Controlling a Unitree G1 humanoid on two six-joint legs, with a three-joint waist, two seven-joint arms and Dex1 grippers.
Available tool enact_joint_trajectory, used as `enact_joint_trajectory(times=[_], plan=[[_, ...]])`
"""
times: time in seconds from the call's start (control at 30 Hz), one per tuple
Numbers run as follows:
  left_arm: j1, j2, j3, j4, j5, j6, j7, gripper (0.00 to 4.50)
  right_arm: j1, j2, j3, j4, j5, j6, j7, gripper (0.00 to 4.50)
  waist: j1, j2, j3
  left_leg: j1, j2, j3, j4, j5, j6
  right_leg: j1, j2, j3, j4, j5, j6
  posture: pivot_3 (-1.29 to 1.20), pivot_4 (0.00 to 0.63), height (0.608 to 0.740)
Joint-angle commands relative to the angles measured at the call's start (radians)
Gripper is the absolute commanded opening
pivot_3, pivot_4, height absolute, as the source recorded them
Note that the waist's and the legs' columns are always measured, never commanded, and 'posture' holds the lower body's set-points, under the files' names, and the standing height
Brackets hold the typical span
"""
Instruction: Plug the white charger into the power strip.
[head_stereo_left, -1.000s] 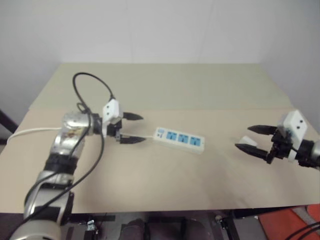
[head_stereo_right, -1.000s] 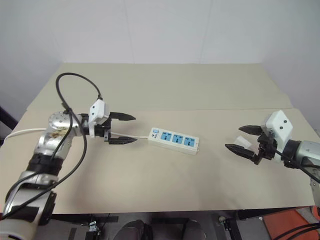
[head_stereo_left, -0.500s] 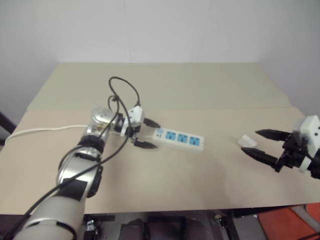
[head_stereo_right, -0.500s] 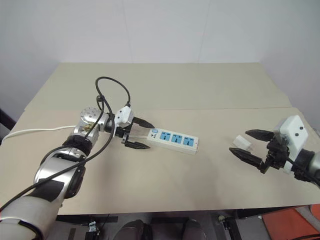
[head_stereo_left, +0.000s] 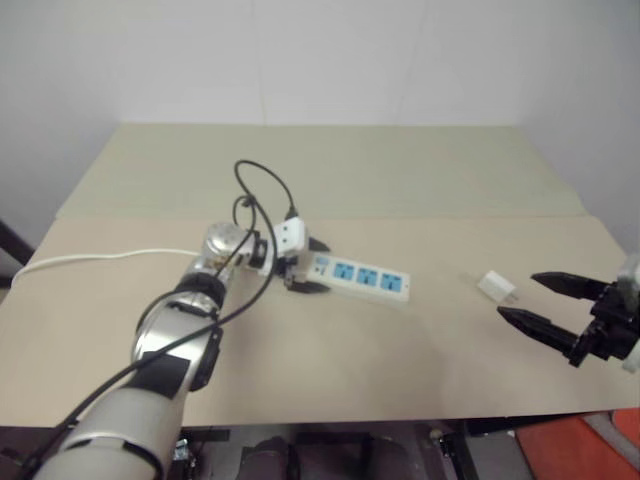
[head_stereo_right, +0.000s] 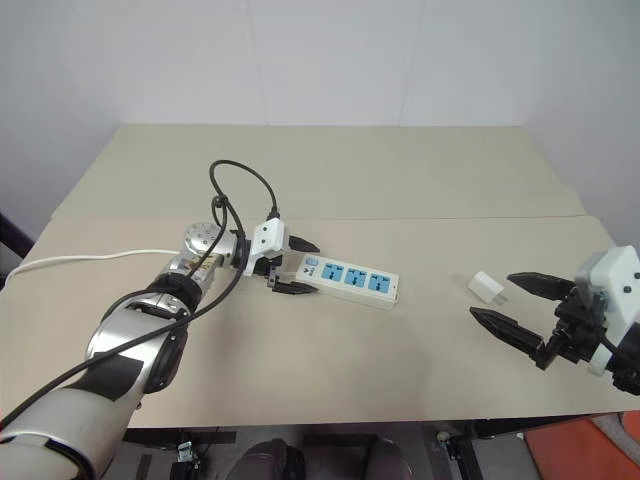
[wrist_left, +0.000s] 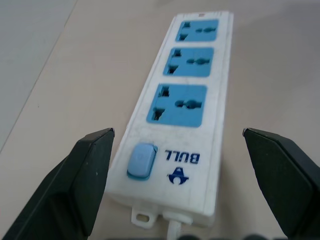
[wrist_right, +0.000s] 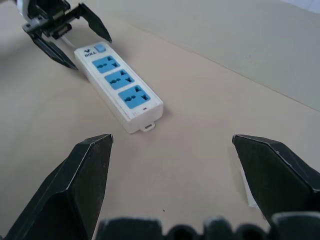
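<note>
The power strip's long body lies flat at a slant (head_stereo_left: 368, 278), so as I pull its switch end (head_stereo_left: 320, 267), the power strip will turn straight along the surface.
The power strip (head_stereo_left: 358, 277) lies flat mid-table, its three blue sockets facing up and its thin white cord (head_stereo_left: 100, 257) trailing off to the left. My left gripper (head_stereo_left: 318, 266) is open, and its fingers straddle the strip's switch end (wrist_left: 141, 161) without touching it. Right of the strip, the small white charger (head_stereo_right: 486, 288) rests alone on the table. My right gripper (head_stereo_right: 492, 296) hovers open just right of and nearer than the charger, pointing toward it, with nothing between its fingers. The right wrist view shows the strip (wrist_right: 120, 82) and the left gripper (wrist_right: 90, 52) ahead.
The beige table (head_stereo_left: 330, 180) is two boards with a seam running across behind the strip. Its front edge (head_stereo_left: 330, 415) lies well in front of both grippers. Something orange (head_stereo_left: 570, 450) sits on the floor at the lower right.
My left gripper swung right and down, from well left of the strip to straddling its switch end. My right gripper drew back from the charger, which now lies uncovered.
</note>
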Motion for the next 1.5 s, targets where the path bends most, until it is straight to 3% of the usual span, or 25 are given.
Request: enact_joint_trajectory(times=[0.03, 0.3, 0.5, 1.0, 1.17, 1.5], plan=[[-0.002, -0.005, 0.002, 0.008, 0.033, 0.005, 0.058, 4.48, 0.007, 0.003, -0.068, -0.04, 0.04, 0.015, -0.021, 4.5, 0.0, 0.0, 0.0, 0.0, 0.0, 0.0, 0.0, 0.0, 0.0, 0.0, 0.0, 0.0, 0.0, 0.0, 0.0, 0.0, 0.15, 0.74], [0.013, -0.017, 0.006, 0.021, 0.069, 0.063, 0.094, 4.48, 0.023, -0.003, -0.098, -0.069, 0.088, 0.043, -0.048, 4.5, 0.0, 0.0, 0.0, 0.0, 0.0, 0.0, 0.0, 0.0, 0.0, 0.0, 0.0, 0.0, 0.0, 0.0, 0.0, 0.0, 0.15, 0.74], [0.026, -0.025, 0.03, 0.015, 0.054, 0.08, 0.029, 3.31, 0.022, -0.004, -0.111, -0.071, 0.107, 0.049, -0.066, 4.5, 0.007, -0.001, -0.001, 0.001, 0.0, 0.0, 0.0, 0.0, 0.0, 0.001, -0.001, 0.0, 0.0, 0.0, 0.0, 0.0, 0.15, 0.74], [0.028, 0.037, 0.107, -0.043, -0.024, 0.045, -0.115, 3.3, -0.075, -0.031, -0.011, 0.001, 0.089, 0.017, -0.083, 4.5, -0.003, -0.001, -0.001, 0.0, 0.0, 0.0, 0.001, 0.0, 0.001, 0.0, 0.0, 0.0, 0.0, 0.0, 0.0, 0.0, 0.15, 0.74], [0.101, 0.066, 0.141, -0.161, -0.103, 0.035, -0.213, 3.3, -0.126, -0.029, 0.071, 0.045, 0.048, -0.02, -0.073, 4.5, -0.003, -0.001, -0.001, 0.0, 0.0, 0.0, 0.001, 0.0, 0.0, -0.001, 0.0, 0.0, 0.001, 0.0, 0.0, 0.0, 0.15, 0.74], [0.401, 0.056, 0.12, -0.581, -0.207, 0.227, -0.153, 3.3, -0.215, -0.024, 0.17, 0.109, 0.009, -0.066, -0.062, 4.5, 0.0, -0.001, -0.001, 0.0, 0.0, 0.0, 0.002, 0.0, 0.0, 0.0, -0.001, 0.001, 0.001, 0.0, 0.0, 0.0, 0.15, 0.74]])
